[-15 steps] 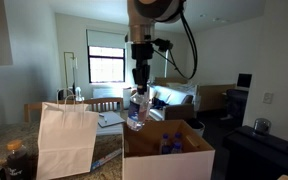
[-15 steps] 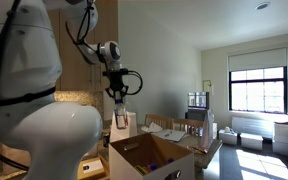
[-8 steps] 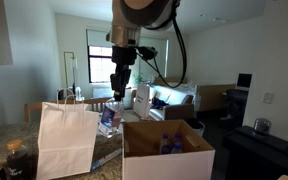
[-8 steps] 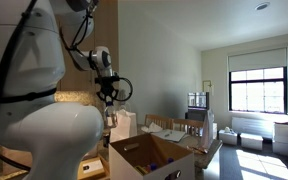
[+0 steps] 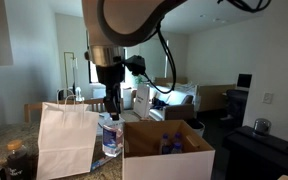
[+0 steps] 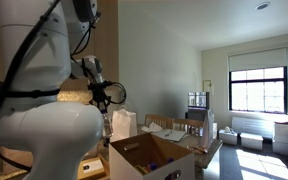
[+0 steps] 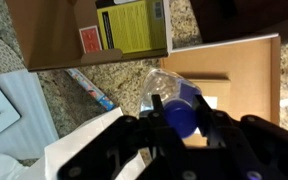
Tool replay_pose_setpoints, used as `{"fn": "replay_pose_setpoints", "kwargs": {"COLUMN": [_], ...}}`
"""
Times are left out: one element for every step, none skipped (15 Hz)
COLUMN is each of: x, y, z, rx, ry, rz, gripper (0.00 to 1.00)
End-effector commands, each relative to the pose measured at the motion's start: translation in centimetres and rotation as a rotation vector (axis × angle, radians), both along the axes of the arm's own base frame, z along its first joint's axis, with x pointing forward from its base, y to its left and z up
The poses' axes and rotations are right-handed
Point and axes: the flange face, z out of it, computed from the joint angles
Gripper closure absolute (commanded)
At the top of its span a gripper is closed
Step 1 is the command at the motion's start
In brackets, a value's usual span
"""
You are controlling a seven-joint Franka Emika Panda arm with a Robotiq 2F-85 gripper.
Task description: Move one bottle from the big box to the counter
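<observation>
My gripper should lift the bottle and carry it across the white paper bag's front [image 5: 68, 148], since it hangs over the cardboard tray's edge [image 7: 174, 62], close beside the big box.
My gripper [image 5: 110, 108] is shut on the bottle [image 5: 110, 136], a small clear one with a blue-purple label, which hangs upright below the fingers. It hangs in the gap between the white paper bag [image 5: 66, 140] and the big box [image 5: 167, 152], low over the counter [image 5: 102, 168]. In the wrist view the gripper [image 7: 179, 112] clamps the bottle's blue cap [image 7: 177, 100], with the mottled counter [image 7: 119, 85] below and the box flap [image 7: 246, 80] on the right. The arm also shows in an exterior view [image 6: 105, 97].
More bottles [image 5: 170, 146] stand inside the big box. A yellow carton [image 7: 132, 25] lies in a cardboard box and a blue strip [image 7: 89, 88] on the counter. A dark jar [image 5: 17, 160] stands at the front left. The robot's white base [image 6: 39, 130] fills one exterior view.
The gripper has carried the bottle from above the big box sideways toward the paper bag and down. It now hangs low between bag and box.
</observation>
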Motion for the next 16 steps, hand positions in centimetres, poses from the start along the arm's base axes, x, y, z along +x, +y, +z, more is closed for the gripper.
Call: {"fn": "replay_pose_setpoints", "kwargs": {"x": [1.8, 1.9, 2.0, 2.1, 2.2, 2.3, 2.3, 2.2, 2.2, 2.5, 3.5, 3.6, 3.6, 3.5, 3.3, 3.1], "y": [3.4, 4.0, 4.3, 4.4, 3.9, 3.4, 2.2, 1.2, -0.4, -2.4, 1.5, 0.1, -1.1, -1.8, -2.1, -2.0], "z": [-2.2, -2.5, -2.3, -1.5, -0.2, 0.6, 2.0, 3.2, 4.4, 5.3, 2.8, 4.0, 4.9, 5.3, 5.4, 5.2], "rx": [-0.164, -0.184, -0.181, -0.171, -0.148, -0.125, -0.091, -0.065, -0.027, 0.008, -0.047, -0.025, -0.015, -0.013, -0.014, -0.016], "ry": [0.047, 0.071, 0.087, 0.099, 0.097, 0.085, 0.068, 0.058, 0.049, 0.047, 0.079, 0.072, 0.063, 0.056, 0.052, 0.053], "rz": [-0.005, 0.005, 0.016, 0.031, 0.036, 0.034, 0.027, 0.019, 0.003, -0.038, -0.026, -0.042, -0.053, -0.061, -0.062, -0.059], "gripper": [0.85, 0.85, 0.85, 0.85, 0.85, 0.85, 0.85, 0.85, 0.85, 0.85, 0.66, 0.66, 0.66, 0.66, 0.66, 0.85]}}
